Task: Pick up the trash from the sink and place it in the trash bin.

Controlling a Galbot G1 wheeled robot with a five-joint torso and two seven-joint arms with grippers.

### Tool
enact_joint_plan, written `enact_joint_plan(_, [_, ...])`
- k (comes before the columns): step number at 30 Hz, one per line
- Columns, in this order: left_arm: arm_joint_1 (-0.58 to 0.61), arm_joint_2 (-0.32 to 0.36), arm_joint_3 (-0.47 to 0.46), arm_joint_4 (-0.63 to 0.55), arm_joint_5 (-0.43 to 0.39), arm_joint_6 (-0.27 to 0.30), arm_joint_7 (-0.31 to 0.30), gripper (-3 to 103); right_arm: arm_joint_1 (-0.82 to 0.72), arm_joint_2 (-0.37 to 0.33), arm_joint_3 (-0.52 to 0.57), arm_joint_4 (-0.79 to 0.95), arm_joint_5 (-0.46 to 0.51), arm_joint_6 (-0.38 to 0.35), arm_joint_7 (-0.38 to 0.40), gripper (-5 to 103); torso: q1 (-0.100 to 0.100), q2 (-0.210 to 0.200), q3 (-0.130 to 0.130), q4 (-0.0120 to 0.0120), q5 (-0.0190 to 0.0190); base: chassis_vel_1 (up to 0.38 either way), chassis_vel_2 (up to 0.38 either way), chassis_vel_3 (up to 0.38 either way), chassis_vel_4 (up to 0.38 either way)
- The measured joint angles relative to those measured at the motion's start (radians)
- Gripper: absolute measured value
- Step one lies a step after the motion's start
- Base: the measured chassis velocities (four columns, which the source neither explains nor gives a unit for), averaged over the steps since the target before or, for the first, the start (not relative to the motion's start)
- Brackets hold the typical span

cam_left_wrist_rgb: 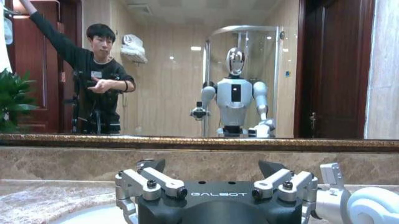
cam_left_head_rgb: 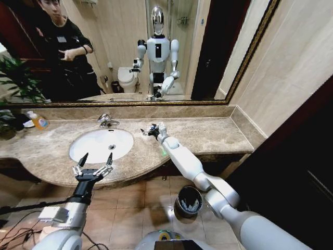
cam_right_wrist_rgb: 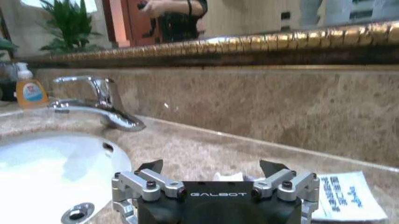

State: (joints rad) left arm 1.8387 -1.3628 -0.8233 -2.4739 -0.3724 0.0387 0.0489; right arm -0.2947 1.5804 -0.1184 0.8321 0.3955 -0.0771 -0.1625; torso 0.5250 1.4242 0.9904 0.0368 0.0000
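The white cap end [cam_right_wrist_rgb: 229, 177] is in line with the flat white packet [cam_right_wrist_rgb: 349, 197], so I expect the packet to come along, sticking straight out, when I lift the cap end.
The white oval sink [cam_left_head_rgb: 93, 148] sits in the beige marble counter. My left gripper [cam_left_head_rgb: 97, 159] hovers open over the sink's front rim; in the left wrist view this gripper [cam_left_wrist_rgb: 212, 165] has nothing between its fingers. My right gripper [cam_left_head_rgb: 151, 130] is low over the counter just right of the sink, open. Between the fingers of this gripper [cam_right_wrist_rgb: 210, 167] in the right wrist view the white cap end of a flat tube [cam_right_wrist_rgb: 229, 176] peeks up. The flat white part of this same piece, with blue print [cam_right_wrist_rgb: 344, 197], lies on the counter. The dark trash bin [cam_left_head_rgb: 188, 200] stands on the floor below, with pale items inside.
The chrome tap [cam_left_head_rgb: 106, 121] stands behind the basin. A bottle of orange liquid [cam_left_head_rgb: 39, 122] and a potted plant [cam_left_head_rgb: 10, 88] are at the far left of the counter. A mirror backs the counter, and a wall closes its right end.
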Motion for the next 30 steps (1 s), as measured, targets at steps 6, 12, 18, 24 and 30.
enact_joint_plan(6, [0.0,0.0,0.0,0.0,0.0,0.0,0.0,100,0.004,0.003,-0.004,-0.039,0.002,0.005,-0.002,100,0.0,0.0,0.0,-0.0001,0.0,0.0,0.0,0.0,0.0])
enact_joint_plan(12, [0.0,0.0,0.0,0.0,0.0,0.0,0.0,100,0.004,0.007,-0.002,-0.056,-0.006,0.017,-0.007,91,0.0,0.0,0.0,-0.0001,0.0,0.0,0.0,0.0,0.0])
enact_joint_plan(18, [0.0,0.0,0.0,0.0,0.0,0.0,0.0,100,0.007,0.016,0.002,-0.063,-0.013,0.028,-0.007,64,0.0,0.0,0.0,0.0,0.0,0.0,0.0,0.0,0.0])
enact_joint_plan(24, [0.0,0.0,0.0,0.0,0.0,0.0,0.0,100,0.007,0.016,0.009,-0.053,-0.019,0.03,-0.004,44,0.0,0.0,0.0,0.0,0.0,0.0,0.0,0.0,0.0])
enact_joint_plan(30, [0.0,0.0,0.0,0.0,0.0,0.0,0.0,100,0.015,0.02,0.009,-0.058,-0.022,0.03,-0.004,42,0.0,0.0,0.0,0.0,0.0,0.0,0.0,0.0,0.0])
